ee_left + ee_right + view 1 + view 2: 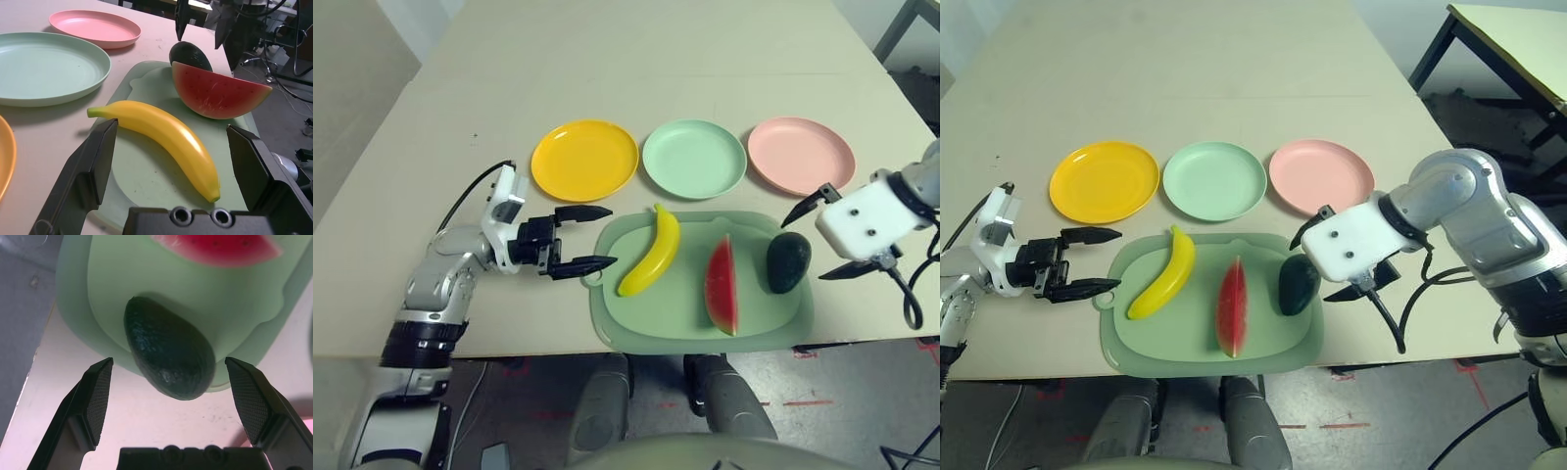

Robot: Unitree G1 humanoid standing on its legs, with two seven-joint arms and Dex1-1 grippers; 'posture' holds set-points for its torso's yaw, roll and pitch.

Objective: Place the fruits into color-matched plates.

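The avocado's round end [794, 247] is centred in front of my right gripper's open fingers, so I should keep reaching forward until the fingers are beside the avocado's middle [788, 263].
Three fruits lie on a mint green cutting board [680, 308]: a yellow banana [651, 250] on the left, a watermelon wedge [722, 286] in the middle and a dark green avocado [788, 261] on the right. Behind the board stand the yellow plate [584, 159], the green plate [694, 158] and the pink plate [801, 155], all empty. My left gripper [607, 236] is open just left of the board, pointing at the banana [161, 132]. My right gripper [804, 250] is open at the avocado [168, 355], one finger on either side and not touching it.
The board reaches close to the table's near edge [548, 348]. The table stretches far behind the plates. A second table [1518, 29] stands off to the far right. A black cable [911, 294] hangs from my right wrist.
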